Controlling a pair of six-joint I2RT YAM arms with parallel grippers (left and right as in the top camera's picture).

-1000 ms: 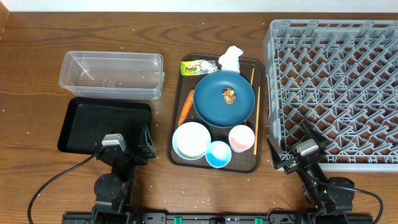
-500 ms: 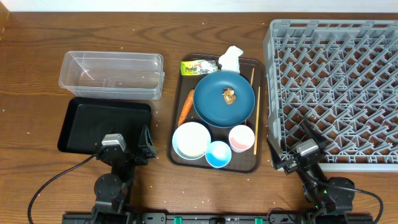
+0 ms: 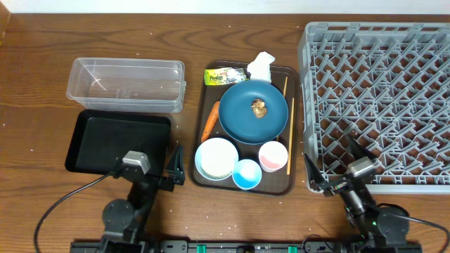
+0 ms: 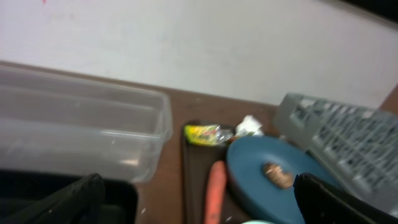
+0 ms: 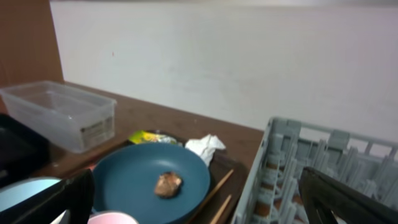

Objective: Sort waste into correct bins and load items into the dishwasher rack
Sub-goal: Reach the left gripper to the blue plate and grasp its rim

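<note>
The brown food lump [image 3: 259, 107] should fall off in one piece when I tip the dark blue plate, because the plate's surface [image 3: 242, 121] around the lump looks clean.
On the brown serving tray [image 3: 242, 186] lie the dark blue plate [image 3: 242, 116] with a brown food lump [image 3: 259, 107], an orange carrot [image 3: 209, 121], the wrapper [image 3: 225, 76], a white tissue [image 3: 260, 65], the white bowl [image 3: 216, 157], blue cup [image 3: 247, 173], pinkish cup [image 3: 273, 155] and two chopsticks [image 3: 290, 144]. The clear tub [image 3: 126, 84] and black tray [image 3: 116, 140] sit left. The grey rack [image 3: 380, 105] is right. My left gripper [image 3: 174, 169] [image 4: 196, 183] is open and empty by the black tray. My right gripper [image 3: 332, 165] [image 5: 196, 186] is open and empty at the rack's near corner.
Small white marks speckle the wooden table [image 3: 42, 84]. A white wall stands behind the table in both wrist views. Cables run from both arm bases at the table's front edge.
Both arms have shifted a little to the right near the front edge. Both grippers stay open and empty. No object has moved.
</note>
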